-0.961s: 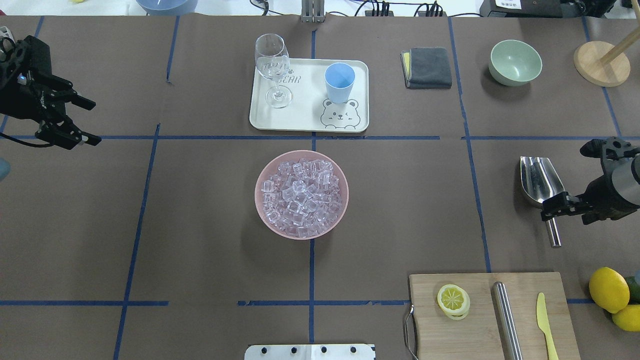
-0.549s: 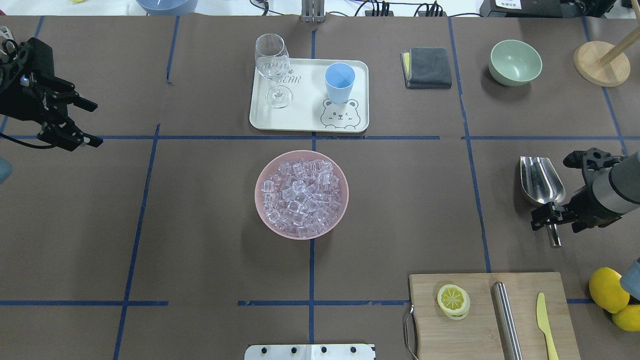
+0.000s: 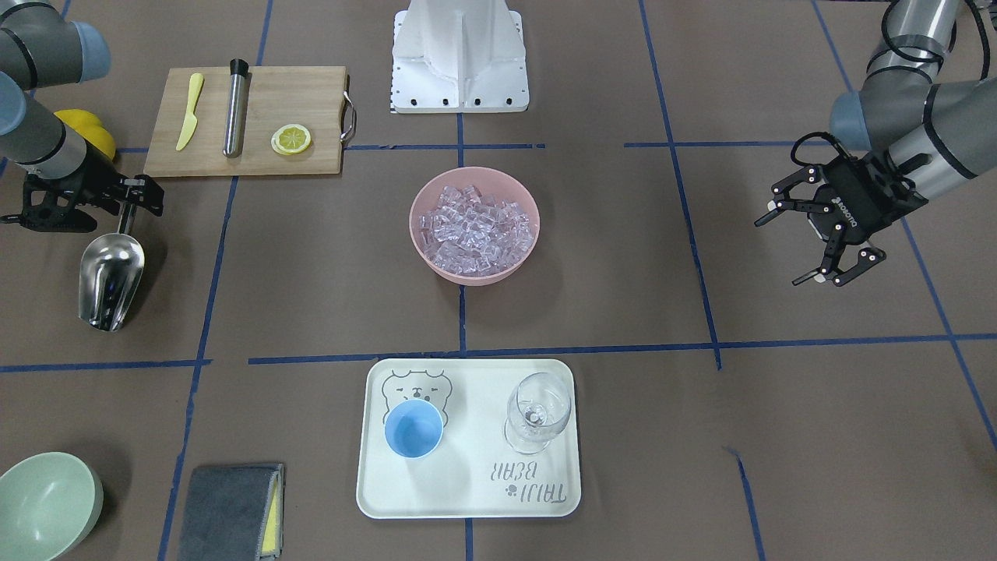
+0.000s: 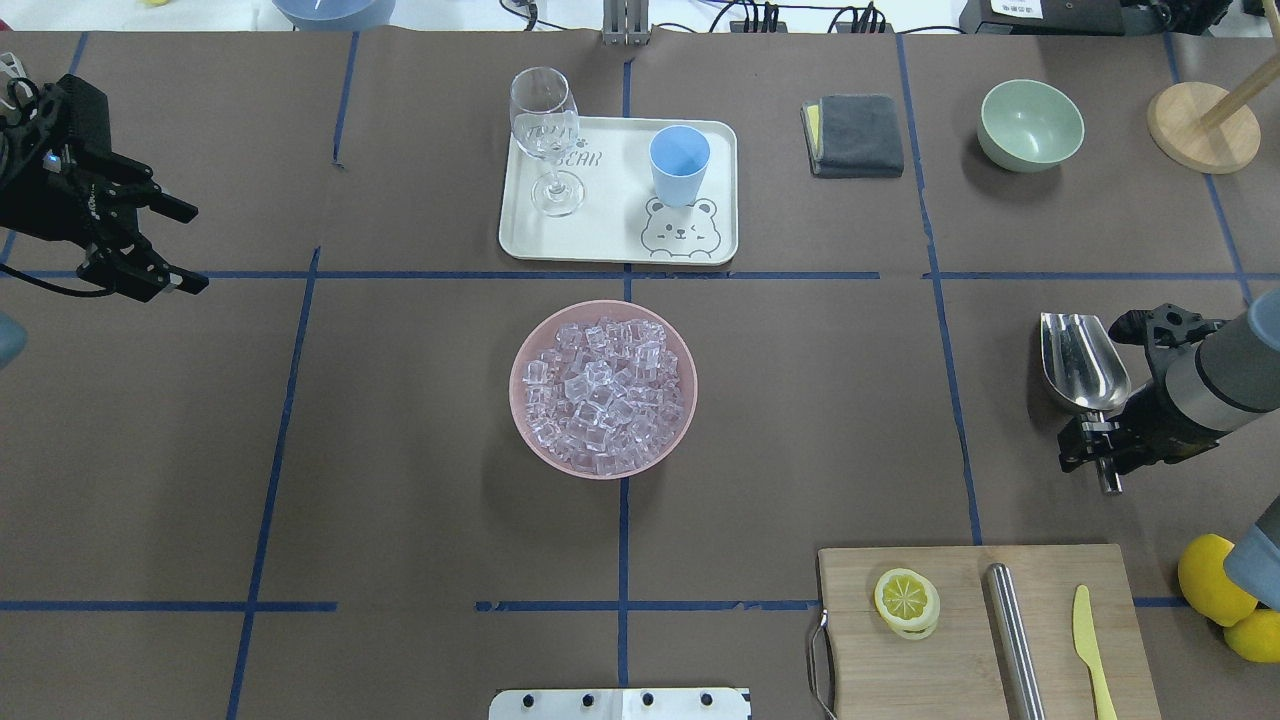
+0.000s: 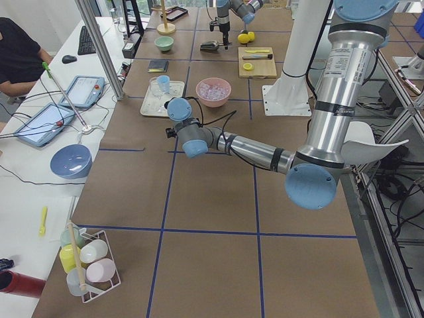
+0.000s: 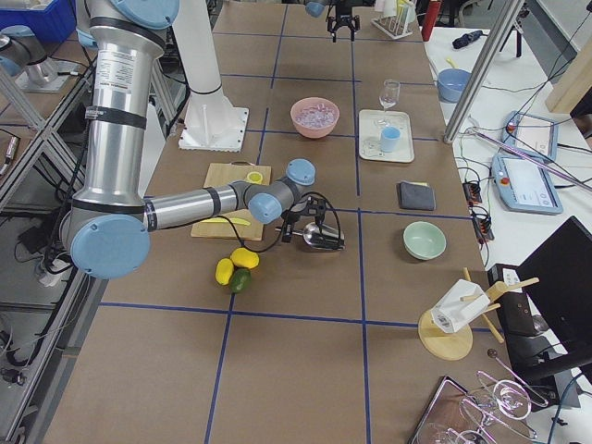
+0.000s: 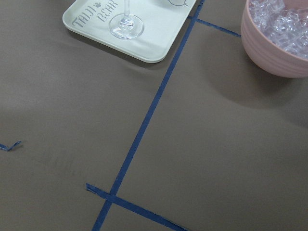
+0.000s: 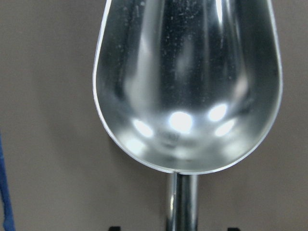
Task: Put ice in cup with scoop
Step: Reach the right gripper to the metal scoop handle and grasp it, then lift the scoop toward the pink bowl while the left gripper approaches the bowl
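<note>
The ice in the pink bowl (image 3: 476, 231) shows as loose, separate cubes (image 3: 460, 199), so I expect a stray cube to fall out as I raise the steel scoop.
The ice (image 4: 600, 390) lies heaped in a pink bowl (image 4: 522, 405) at the table's middle. Beyond it the light-blue cup (image 4: 679, 160) stands upright on a white tray (image 4: 610, 240). At the right the steel scoop (image 4: 1082, 360) lies flat on the table, trough up (image 8: 187, 82). My right gripper (image 4: 1098, 452) is low over the scoop's rod handle (image 8: 183, 202), open, with a fingertip (image 8: 113, 228) on either side of it and a gap to the rod. My left gripper (image 4: 190, 245) hangs open and empty at the far left (image 3: 802, 241).
A wine glass (image 4: 545, 130) shares the tray with the cup. A cutting board (image 4: 960, 640) with a lemon slice, steel cylinder and yellow knife sits near the right arm, lemons (image 4: 1215, 580) beside it. A green bowl (image 4: 1030, 125) and grey cloth (image 4: 855, 135) lie at the back right.
My right gripper has swung round and dropped along the scoop's handle toward its free end. The scoop has not moved. The left gripper has barely shifted.
</note>
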Robot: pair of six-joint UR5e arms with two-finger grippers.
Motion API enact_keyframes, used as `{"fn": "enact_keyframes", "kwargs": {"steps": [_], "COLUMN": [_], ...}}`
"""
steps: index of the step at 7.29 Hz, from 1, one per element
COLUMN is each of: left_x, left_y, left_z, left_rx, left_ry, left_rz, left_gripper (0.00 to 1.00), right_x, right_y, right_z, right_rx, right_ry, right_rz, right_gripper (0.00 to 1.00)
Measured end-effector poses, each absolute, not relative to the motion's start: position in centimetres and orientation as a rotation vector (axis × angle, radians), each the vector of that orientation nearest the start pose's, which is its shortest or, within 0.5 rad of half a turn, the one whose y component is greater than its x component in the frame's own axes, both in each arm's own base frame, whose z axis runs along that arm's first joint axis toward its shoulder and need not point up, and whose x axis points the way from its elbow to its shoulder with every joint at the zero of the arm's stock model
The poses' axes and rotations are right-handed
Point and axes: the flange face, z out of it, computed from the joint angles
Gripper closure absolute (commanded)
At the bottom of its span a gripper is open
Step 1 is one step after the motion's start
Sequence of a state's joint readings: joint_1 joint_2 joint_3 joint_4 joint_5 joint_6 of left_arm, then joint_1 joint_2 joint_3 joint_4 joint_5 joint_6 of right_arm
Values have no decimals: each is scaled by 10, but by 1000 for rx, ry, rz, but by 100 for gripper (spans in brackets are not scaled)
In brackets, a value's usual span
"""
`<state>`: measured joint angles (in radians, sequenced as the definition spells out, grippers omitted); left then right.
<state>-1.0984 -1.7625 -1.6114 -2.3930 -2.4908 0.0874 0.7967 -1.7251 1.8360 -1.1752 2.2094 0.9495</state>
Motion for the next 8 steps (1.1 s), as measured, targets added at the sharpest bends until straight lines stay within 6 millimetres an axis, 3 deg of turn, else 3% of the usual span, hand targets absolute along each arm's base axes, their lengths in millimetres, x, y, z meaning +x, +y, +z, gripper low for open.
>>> {"fn": "enact_keyframes", "kwargs": {"steps": [4,7,8], "left_x": [220,222,222], "left_y": [-535,-537,-537], "left_z": [417,400,395], "left_rx": [868,899,906], "left_ry": [1000,996,999], "left_rz": [960,964,964], "left_gripper": [0,0,0], "right_x": [-251,-207,-195], "right_y": [-378,-400,-404], "right_z": [555,500,481], "right_rx": [-134,9,100], "right_ry": [-787,-860,-877], "right_rz": [25,48,-41], "right_gripper": [100,100,100]}}
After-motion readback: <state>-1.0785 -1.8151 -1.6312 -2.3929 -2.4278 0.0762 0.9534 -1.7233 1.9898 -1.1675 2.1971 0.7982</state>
